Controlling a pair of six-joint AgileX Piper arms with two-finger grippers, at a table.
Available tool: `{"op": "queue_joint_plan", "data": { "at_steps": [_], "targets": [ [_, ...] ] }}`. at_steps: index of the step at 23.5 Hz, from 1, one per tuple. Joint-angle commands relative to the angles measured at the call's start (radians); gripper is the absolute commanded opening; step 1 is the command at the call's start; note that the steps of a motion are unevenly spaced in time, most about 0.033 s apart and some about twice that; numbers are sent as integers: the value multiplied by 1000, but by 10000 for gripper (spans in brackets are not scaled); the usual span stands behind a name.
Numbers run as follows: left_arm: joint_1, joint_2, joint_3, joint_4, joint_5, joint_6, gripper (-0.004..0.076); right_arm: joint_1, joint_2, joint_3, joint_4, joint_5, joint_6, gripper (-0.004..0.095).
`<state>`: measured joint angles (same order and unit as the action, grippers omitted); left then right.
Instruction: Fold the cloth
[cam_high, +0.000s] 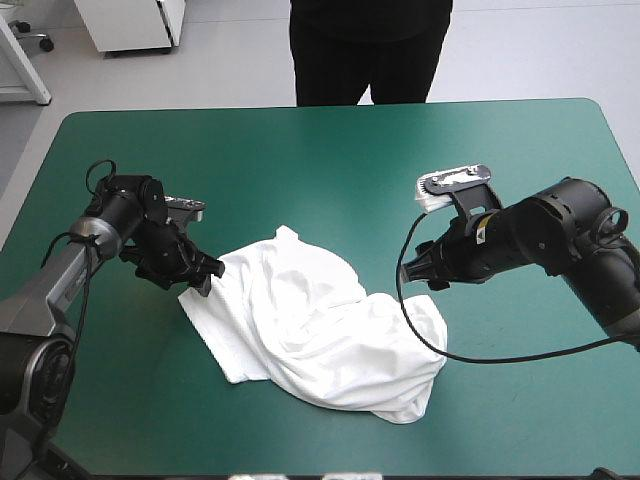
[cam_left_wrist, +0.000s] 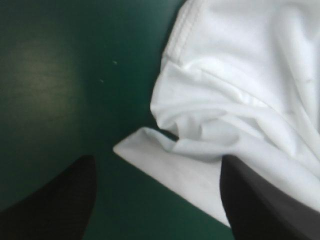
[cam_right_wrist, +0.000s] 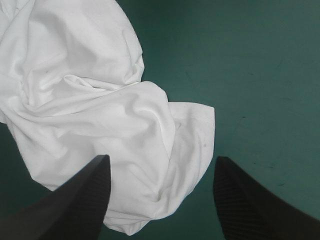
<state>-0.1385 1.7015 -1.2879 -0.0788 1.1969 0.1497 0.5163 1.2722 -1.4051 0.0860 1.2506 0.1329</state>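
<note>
Loose folds (cam_high: 350, 302) lie over each other across the white T-shirt, so the heap (cam_high: 305, 325) will spread into a wide panel with its edges still folded when I lift it.
The white T-shirt (cam_high: 310, 335) lies crumpled in a loose heap at the middle of the teal-green table. My left gripper (cam_high: 195, 277) is at the shirt's left edge, low over the cover. In the left wrist view its black fingers (cam_left_wrist: 55, 205) stand apart, a corner of the T-shirt (cam_left_wrist: 175, 165) lying between them. My right gripper (cam_high: 420, 268) hovers beside the heap's right end. Its fingers (cam_right_wrist: 75, 200) are spread wide too, with a fold of the T-shirt (cam_right_wrist: 145, 150) ahead of and between them. Neither gripper holds the cloth.
Bare teal-green cover (cam_high: 330, 170) surrounds the heap on all sides. The right arm's black cable (cam_high: 470, 355) loops over the heap's right end and back to the arm.
</note>
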Motion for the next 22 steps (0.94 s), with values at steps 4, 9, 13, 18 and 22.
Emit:
{"op": "queue_joint_plan", "data": {
  "at_steps": [4, 9, 13, 18, 22],
  "targets": [
    [1, 39, -24, -4, -33, 1, 507, -7, -28, -25, 2, -2, -2, 563],
    [1, 80, -4, -54, -35, 12, 507, -7, -28, -25, -9, -2, -2, 563],
    [1, 86, 40, -130, -30, 56, 382, -7, -28, -25, -55, -2, -2, 563],
    [1, 86, 94, -158, -32, 68, -3, -7, -28, -25, -52, -2, 26, 563],
    [1, 73, 94, -158, -32, 68, -7, -7, -18, -6, -52, -2, 100, 563]
  ]
}}
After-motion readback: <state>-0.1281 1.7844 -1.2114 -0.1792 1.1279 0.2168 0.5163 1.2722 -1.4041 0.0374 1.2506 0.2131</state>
